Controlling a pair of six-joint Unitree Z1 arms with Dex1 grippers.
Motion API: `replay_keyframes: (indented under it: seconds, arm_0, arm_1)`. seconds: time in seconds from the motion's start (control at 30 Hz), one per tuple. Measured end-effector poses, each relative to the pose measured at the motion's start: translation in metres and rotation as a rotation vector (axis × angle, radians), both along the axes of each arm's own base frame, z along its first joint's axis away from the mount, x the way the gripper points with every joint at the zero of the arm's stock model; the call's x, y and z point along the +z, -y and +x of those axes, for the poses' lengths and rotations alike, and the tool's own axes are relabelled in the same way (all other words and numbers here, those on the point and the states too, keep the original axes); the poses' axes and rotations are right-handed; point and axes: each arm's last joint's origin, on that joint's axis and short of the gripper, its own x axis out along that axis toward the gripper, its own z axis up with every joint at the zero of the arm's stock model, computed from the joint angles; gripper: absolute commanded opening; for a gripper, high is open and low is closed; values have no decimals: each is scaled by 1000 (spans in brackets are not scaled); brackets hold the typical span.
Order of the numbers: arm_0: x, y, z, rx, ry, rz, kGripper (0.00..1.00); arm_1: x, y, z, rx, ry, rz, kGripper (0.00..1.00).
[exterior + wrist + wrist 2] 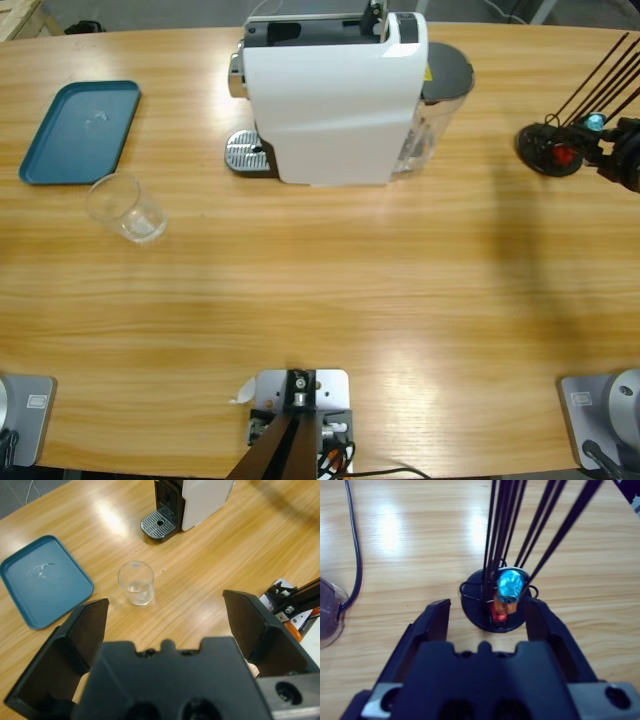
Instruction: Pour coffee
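The blue capsule [595, 122] lies on top among thin open rods [600, 84], so it will come away alone when the robot lifts it, and the orange one will stay behind.
A clear glass [127, 208] stands upright on the table, near my open left gripper [165, 602], which hovers high above it; the glass [136, 582] looks empty, and no amber coffee shows in any view. The white coffee machine [335, 95] stands at the back middle, its metal drip tray [248, 152] bare and facing left. My right gripper [487, 611] is open, one jaw on each side of the black capsule stand [495, 607], which holds a blue capsule [509, 585] above an orange one and a red one. My right gripper [612, 150] enters at the high view's right edge.
A blue tray [80, 130] lies at the back left, just beyond the glass. Thin black rods [600, 75] rise from the capsule stand [552, 150]. The machine's clear water tank [430, 120] with a dark lid sits on its right side. A black cable [355, 555] runs nearby.
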Motion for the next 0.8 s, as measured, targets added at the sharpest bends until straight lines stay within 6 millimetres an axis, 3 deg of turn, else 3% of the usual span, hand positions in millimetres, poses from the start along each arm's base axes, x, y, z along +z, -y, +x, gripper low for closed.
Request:
replay_keyframes:
  seconds: [0.3, 0.37, 0.8]
  arm_0:
    - [-2, 0, 0, 8, -1, 7, 1000]
    - [-2, 0, 0, 8, -1, 7, 1000]
    - [-2, 0, 0, 8, -2, 8, 1000]
  arm_1:
    - [-5, 7, 6, -46, -12, -5, 620]
    - [-5, 7, 6, -50, -12, -5, 509]
    - [-11, 15, 15, -96, -1, 6, 499]
